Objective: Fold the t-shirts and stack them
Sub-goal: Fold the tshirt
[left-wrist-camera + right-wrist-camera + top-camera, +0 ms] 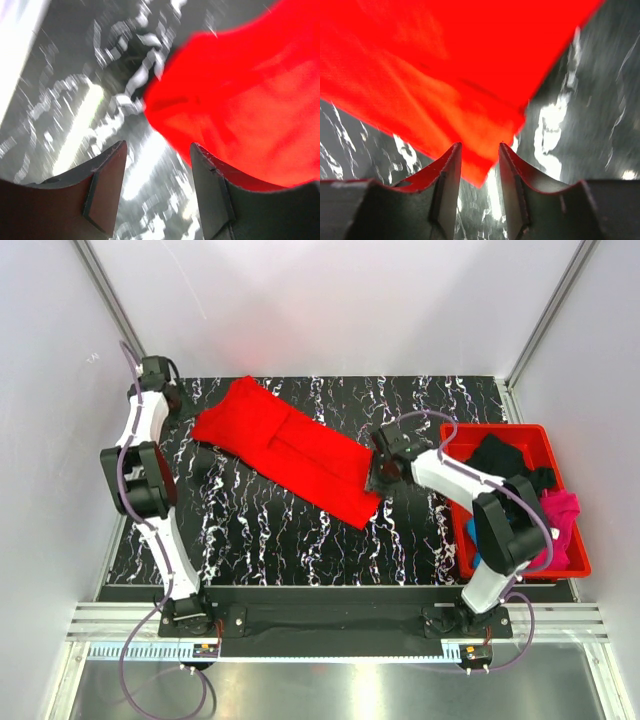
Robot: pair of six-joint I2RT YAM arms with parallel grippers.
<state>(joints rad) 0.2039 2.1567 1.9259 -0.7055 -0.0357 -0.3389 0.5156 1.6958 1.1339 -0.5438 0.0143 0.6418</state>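
My right gripper needs to straighten the red t-shirt point(285, 448), which lies at a slant across the table, by swinging its near end point(350, 502) toward the front edge before folding.
A bright red t-shirt point(290, 452), folded into a long band, lies slantwise across the black marbled table point(260, 540). My left gripper point(180, 400) hovers at the band's far-left end. In its wrist view the left gripper point(157, 147) is open, bare table shows between its fingers, and the red t-shirt point(240, 100) lies to the right. My right gripper point(380, 476) sits at the band's near-right end. In the right wrist view the right gripper point(479, 155) is open, with a corner of the red t-shirt point(445, 75) lying between its fingers, unclamped.
A rigid red bin point(500, 430) stands at the table's right edge. It holds a black t-shirt point(500, 455), a magenta-pink one point(560, 515) and a bit of a blue one point(470, 532). White walls close in the table at the back and sides.
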